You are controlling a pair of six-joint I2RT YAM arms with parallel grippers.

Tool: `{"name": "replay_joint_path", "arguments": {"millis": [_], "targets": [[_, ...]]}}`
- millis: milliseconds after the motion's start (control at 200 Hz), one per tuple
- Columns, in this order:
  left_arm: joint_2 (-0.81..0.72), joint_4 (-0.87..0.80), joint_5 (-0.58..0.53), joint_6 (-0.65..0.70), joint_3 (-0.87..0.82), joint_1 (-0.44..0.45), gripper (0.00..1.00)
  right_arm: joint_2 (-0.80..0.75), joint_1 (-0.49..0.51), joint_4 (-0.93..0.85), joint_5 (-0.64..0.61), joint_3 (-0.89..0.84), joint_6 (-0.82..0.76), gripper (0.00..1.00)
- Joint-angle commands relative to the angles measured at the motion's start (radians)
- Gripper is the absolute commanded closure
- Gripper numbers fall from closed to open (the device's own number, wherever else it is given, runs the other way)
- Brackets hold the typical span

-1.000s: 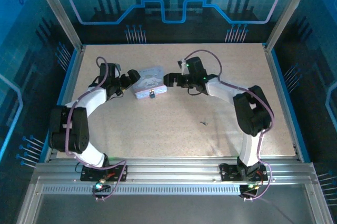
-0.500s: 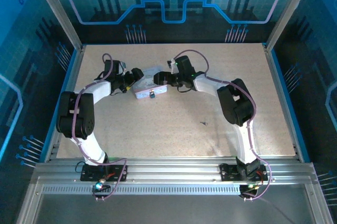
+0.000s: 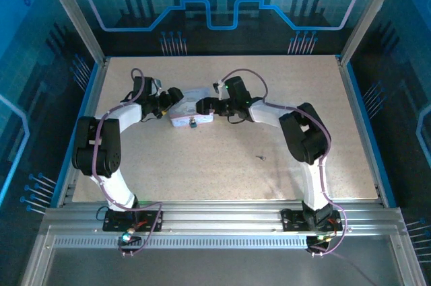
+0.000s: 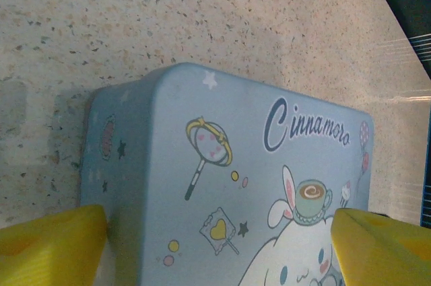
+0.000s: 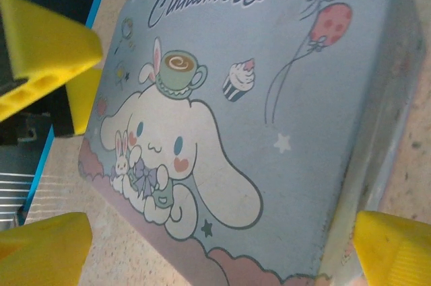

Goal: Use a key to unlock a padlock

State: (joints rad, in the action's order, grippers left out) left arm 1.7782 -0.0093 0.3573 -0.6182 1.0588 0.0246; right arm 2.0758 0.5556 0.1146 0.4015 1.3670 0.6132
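My right gripper should keep guiding the tin nearer, as my grippers are at both ends of the tin (image 3: 191,105), then go on to the lone key (image 3: 260,157) and close there.
The pale blue cartoon tin (image 3: 188,110) lies at the table's middle back. The tiny dark padlock (image 3: 192,122) hangs at the tin's near edge. The thin dark key (image 3: 260,158) lies alone on the table, well to the right of and nearer than the tin. My left gripper (image 3: 171,98) is open at the tin's left end, and its yellow fingers (image 4: 50,240) straddle a corner of the tin (image 4: 229,165). My right gripper (image 3: 203,105) is open at the tin's right end, its fingers (image 5: 396,249) either side of the tin lid (image 5: 269,97).
The speckled table (image 3: 222,165) is bounded by blue-edged walls and an aluminium rail along the near edge. In the right wrist view the left gripper's yellow fingers (image 5: 47,44) show beyond the tin's far corner.
Both arms have closed in on the tin: the left gripper came up to its left end, and the right gripper slid left over its right end. The key has not moved.
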Motion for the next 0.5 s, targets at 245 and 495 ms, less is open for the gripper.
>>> {"name": "replay_joint_path", "arguments": {"millis": [245,495], "targets": [[-0.095,0.034,0.044,0.011,-0.106,0.105,0.12,-0.199,0.088,0.076,-0.005,-0.209,-0.012,0.0],[-0.16,0.051,0.004,-0.019,-0.187,0.199,0.12,-0.34,0.104,0.09,-0.039,-0.367,-0.012,0.0]]}}
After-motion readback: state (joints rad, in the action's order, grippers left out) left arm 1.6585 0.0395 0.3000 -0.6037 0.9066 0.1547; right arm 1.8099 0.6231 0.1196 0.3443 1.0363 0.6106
